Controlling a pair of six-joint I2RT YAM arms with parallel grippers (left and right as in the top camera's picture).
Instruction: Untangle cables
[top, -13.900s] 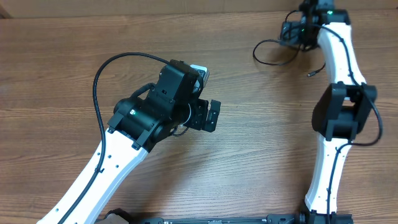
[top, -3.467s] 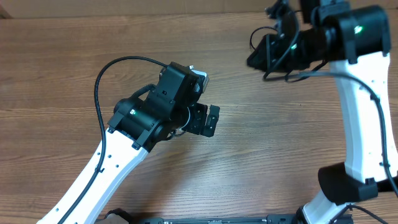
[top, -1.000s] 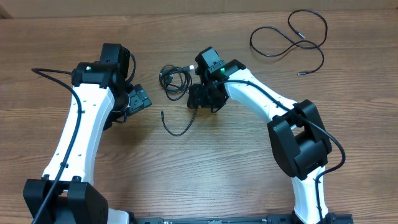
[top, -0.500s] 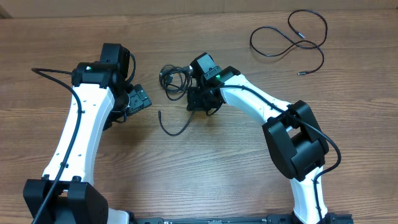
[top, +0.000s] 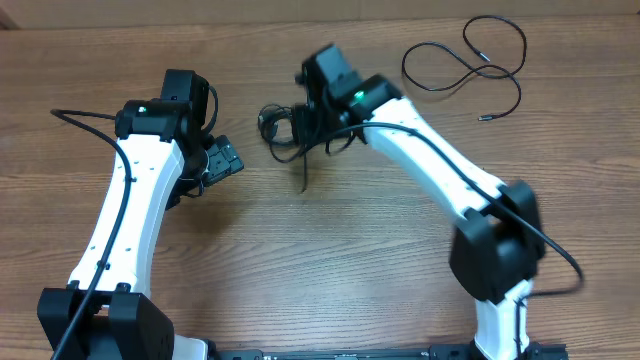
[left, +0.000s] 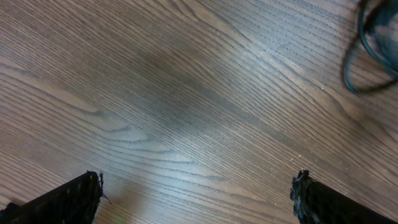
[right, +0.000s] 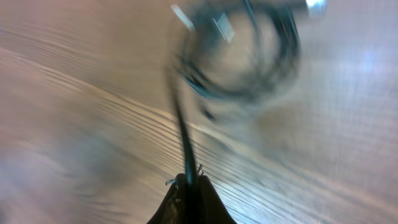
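Next, my right gripper lifts the strand of cable (right: 181, 121) it holds up high, because that piece still runs into the tangled bundle (top: 281, 126). It should let the bundle's coils hang and loosen below.
A small tangled bundle of thin black cables (top: 273, 126) lies on the wood table (top: 350, 250) between the two arms. My right gripper (top: 312, 127) hangs just right of it, shut on one strand (right: 184, 140) that runs from the closed fingertips (right: 189, 185) up to the blurred bundle (right: 245, 59). The strand's loose end (top: 302, 175) dangles toward the table. My left gripper (top: 222, 160) stands left of the bundle, wide open (left: 196, 190) over bare wood. A loop of the cables (left: 367, 53) shows in the left wrist view's top right corner.
Another thin black cable (top: 470, 62) lies alone in open loops at the table's far right. The left arm's own thick black cable (top: 80, 118) arcs out at the left. The right arm (top: 440, 170) stretches diagonally across the table's right half.
My right gripper has moved left toward the table's middle and shut on a strand, lifting the strand's loose end off the wood. The left arm has moved left and down.
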